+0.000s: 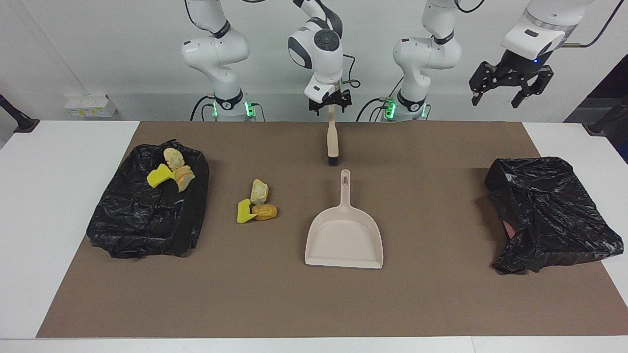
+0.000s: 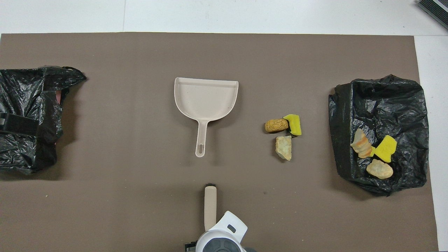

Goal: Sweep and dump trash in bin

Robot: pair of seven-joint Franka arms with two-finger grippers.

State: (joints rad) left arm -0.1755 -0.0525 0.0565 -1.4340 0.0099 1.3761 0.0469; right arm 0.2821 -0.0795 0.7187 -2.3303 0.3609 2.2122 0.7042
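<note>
The beige dustpan [image 2: 205,98] has a raised rim [image 2: 184,113] that goes around its curved back. So the dustpan will hold the swept scraps in when I carry it.
Three scraps of trash [image 1: 257,206] [image 2: 283,134] lie on the brown mat between the beige dustpan [image 1: 344,240] [image 2: 206,99] and the black-bagged bin [image 1: 142,220] [image 2: 379,105]. Three more scraps [image 1: 171,169] [image 2: 372,154] rest in that bin. The beige brush [image 1: 332,142] [image 2: 210,204] lies flat on the mat, nearer to the robots than the dustpan's handle. My right gripper [image 1: 331,108] hangs open over the brush's handle end, holding nothing. In the overhead view only its wrist [image 2: 220,241] shows. My left gripper [image 1: 508,95] waits open, raised high at the left arm's end.
A second crumpled black bag [image 1: 549,215] [image 2: 28,119] sits at the left arm's end of the mat. The white table [image 1: 59,206] borders the mat on both ends.
</note>
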